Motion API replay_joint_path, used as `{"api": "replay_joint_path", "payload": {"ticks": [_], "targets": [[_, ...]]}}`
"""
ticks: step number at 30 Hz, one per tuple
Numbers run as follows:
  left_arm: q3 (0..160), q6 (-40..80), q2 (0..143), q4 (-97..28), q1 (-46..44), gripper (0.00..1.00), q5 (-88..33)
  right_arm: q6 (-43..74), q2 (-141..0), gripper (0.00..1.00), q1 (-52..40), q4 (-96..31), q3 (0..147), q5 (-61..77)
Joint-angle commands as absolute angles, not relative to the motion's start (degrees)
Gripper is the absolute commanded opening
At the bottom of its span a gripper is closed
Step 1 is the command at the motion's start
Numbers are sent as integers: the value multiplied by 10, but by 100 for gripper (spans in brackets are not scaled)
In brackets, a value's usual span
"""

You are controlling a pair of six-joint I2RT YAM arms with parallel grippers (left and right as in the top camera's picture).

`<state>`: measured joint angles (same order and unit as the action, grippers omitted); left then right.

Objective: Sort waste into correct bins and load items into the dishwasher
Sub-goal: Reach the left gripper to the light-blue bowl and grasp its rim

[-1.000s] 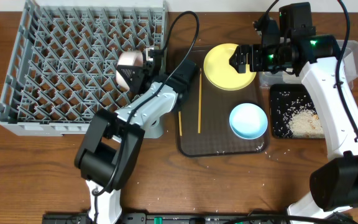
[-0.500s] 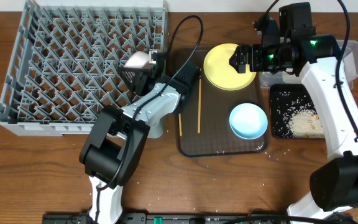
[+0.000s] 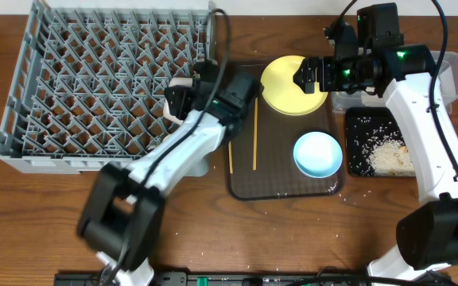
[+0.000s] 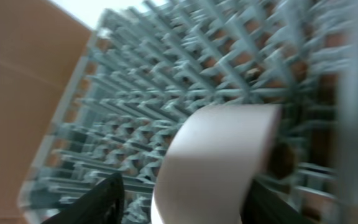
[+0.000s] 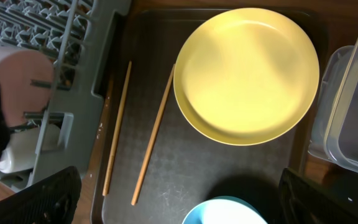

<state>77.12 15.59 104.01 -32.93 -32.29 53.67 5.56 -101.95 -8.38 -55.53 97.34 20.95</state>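
The white cup (image 3: 178, 99) leans against the dish rack's wires, so I expect the light-blue bowl (image 3: 318, 154) to end up tipped on its side when I set it down there.
My left gripper (image 3: 181, 97) hangs over the right side of the grey dish rack (image 3: 94, 87). Its fingers stand open on either side of a small white cup (image 4: 219, 155), with a gap showing at the left finger. From overhead the cup (image 3: 178, 83) is mostly hidden by the gripper. My right gripper (image 3: 308, 75) is wide open and empty above the yellow plate (image 3: 289, 86). On the brown tray (image 3: 277, 184) lie the plate, a light-blue bowl (image 3: 318, 153) and two chopsticks (image 3: 255, 131). In the right wrist view the plate (image 5: 247, 74) and chopsticks (image 5: 154, 134) lie ahead of the gripper (image 5: 185, 202).
A black tray (image 3: 355, 119) with loose white rice (image 3: 390, 155) sits right of the brown tray. Behind it a clear tub (image 3: 453, 67) is partly covered by my right arm. The rack's tall wall (image 5: 98, 56) borders the brown tray's left edge.
The left gripper went from shut on the cup to open around it, shifting slightly right over the rack's edge. The right arm has not moved.
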Motion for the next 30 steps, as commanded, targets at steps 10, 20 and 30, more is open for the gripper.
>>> {"api": "replay_joint_path", "payload": {"ticks": [10,20,30], "targets": [[778,263,954,-351,-321,62,32,51,-1015,99,-83,-555,974,208],[770,371,987,-350,-322,62,-104,51,-1015,99,-83,-555,974,208],[770,397,1011,-296,-368,62,-112,55,-1011,99,-76,-560,982,221]]}}
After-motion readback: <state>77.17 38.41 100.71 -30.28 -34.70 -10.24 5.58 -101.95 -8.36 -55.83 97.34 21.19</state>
